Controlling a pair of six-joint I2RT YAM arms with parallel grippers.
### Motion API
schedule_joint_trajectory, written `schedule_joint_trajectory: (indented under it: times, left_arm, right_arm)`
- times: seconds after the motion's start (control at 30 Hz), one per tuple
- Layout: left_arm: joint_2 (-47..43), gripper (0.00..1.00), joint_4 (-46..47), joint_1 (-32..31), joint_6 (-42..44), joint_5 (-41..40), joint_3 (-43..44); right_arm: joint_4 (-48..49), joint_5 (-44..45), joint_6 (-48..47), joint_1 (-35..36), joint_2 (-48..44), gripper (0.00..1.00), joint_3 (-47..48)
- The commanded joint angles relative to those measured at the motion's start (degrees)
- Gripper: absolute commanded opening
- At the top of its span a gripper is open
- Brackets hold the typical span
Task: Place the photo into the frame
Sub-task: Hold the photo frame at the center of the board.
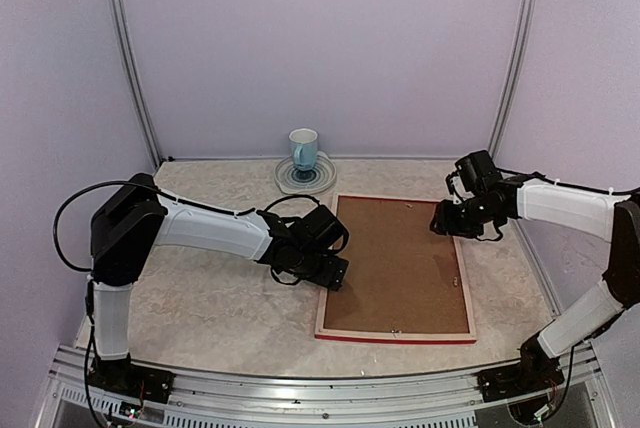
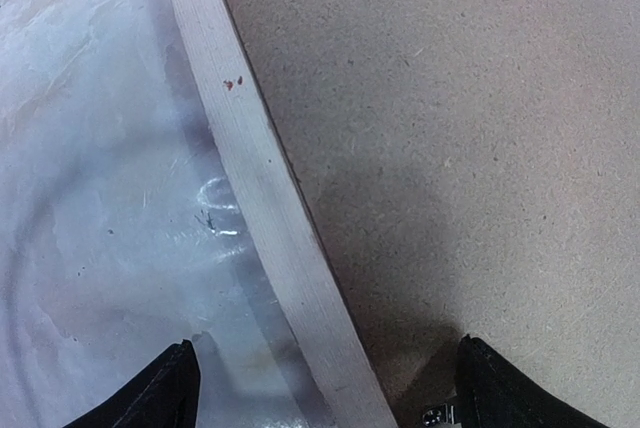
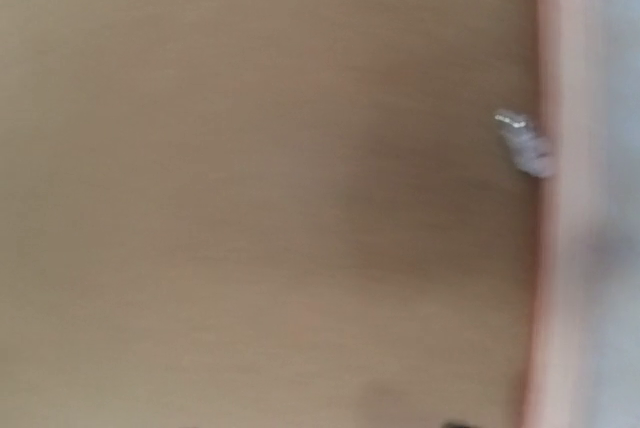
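Observation:
The clip (image 2: 437, 415) beneath my left gripper faces inward from the rail, so next I turn it toward the rail while my right gripper keeps the board (image 1: 408, 252) steady.
The frame (image 1: 395, 337) lies face down on the table, its red edge showing at the front and its pale wood reverse (image 2: 270, 198) up. A brown backing board (image 1: 395, 263) fills it. The photo is hidden. My left gripper (image 1: 335, 273) is low over the frame's left rail, open, with one finger (image 2: 160, 393) above the table and the other over the board (image 2: 450, 148). My right gripper (image 1: 447, 220) hovers at the frame's far right edge. Its wrist view is blurred, showing only board (image 3: 250, 198) and rail (image 3: 548, 248), not its fingers.
A white mug (image 1: 303, 148) stands on a round saucer (image 1: 322, 181) at the back, just beyond the frame's far left corner. Small metal clips (image 3: 525, 143) sit on the frame's inner edge. Pale walls close in the table on three sides.

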Motion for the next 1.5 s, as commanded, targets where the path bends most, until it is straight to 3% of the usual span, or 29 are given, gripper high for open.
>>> schedule_joint_trajectory:
  times: [0.0,0.1,0.17,0.8,1.2,1.47]
  left_arm:
    - [2.0,0.87,-0.6,-0.1,-0.7,0.3,-1.2]
    - [1.7,0.87,-0.6,-0.2,-0.9,0.4,-1.4]
    - [1.5,0.87,-0.5,-0.1,-0.9,0.3,-1.4]
    - [-4.1,0.88,0.8,-0.4,-1.6,0.1,-3.2]
    - [-6.3,0.87,1.1,-1.2,-0.9,3.2,-3.3]
    - [-4.4,0.87,-0.8,-2.0,-1.0,-0.1,-3.3]
  right_arm:
    - [4.6,-5.2,-0.1,3.0,0.2,0.41,-0.7]
    - [6.0,-5.8,0.4,5.2,2.9,0.20,-0.4]
    - [6.7,-6.0,0.9,6.7,4.9,0.14,0.0]
    - [10.5,-7.0,3.2,11.0,17.0,0.10,0.3]
    - [10.6,-7.1,3.5,11.0,18.2,0.10,-0.3]
    - [10.4,-7.0,3.5,11.0,17.6,0.10,-0.3]
